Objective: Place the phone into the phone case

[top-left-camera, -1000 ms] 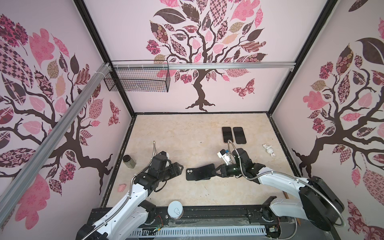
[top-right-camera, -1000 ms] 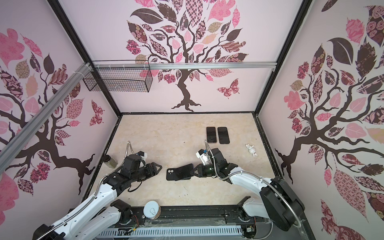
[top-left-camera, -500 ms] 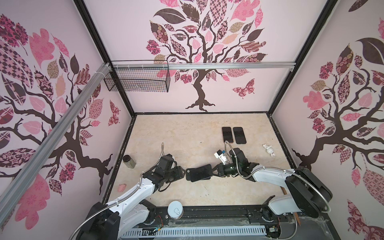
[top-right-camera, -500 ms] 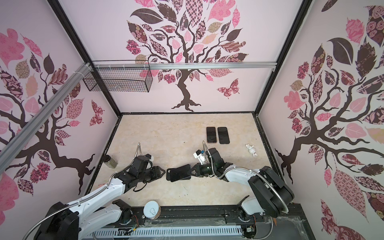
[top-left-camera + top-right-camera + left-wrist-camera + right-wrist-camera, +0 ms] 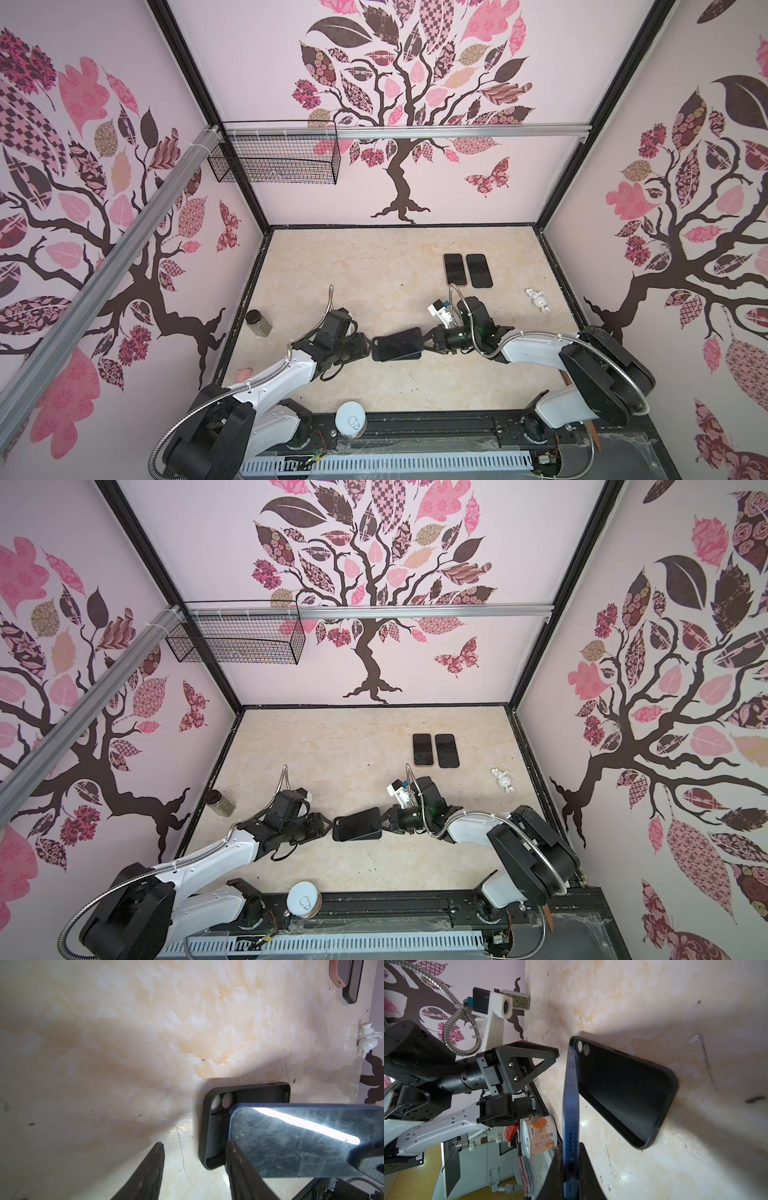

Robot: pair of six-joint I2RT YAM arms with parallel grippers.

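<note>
The phone hangs crooked over the case, so my right gripper should set it down and pinch its bottom corner while my left gripper steadies the camera end.
A black phone case lies hollow side up on the table, camera holes at its left end in both top views. My right gripper is shut on the bottom end of the blue phone. The phone hangs tilted, screen up, just over the case, leaving the case's left end uncovered. My left gripper is open at that left end; one finger is beside the case's corner, and bare table shows between the fingers. In a top view it faces my right gripper across the phone.
Two more dark phones lie side by side at the back. A white figurine sits near the right wall and a small jar near the left wall. A white can stands on the front rail.
My left gripper has moved right up to the case's left end and its fingers have narrowed. My right gripper has carried the phone slightly left and lower over the case.
</note>
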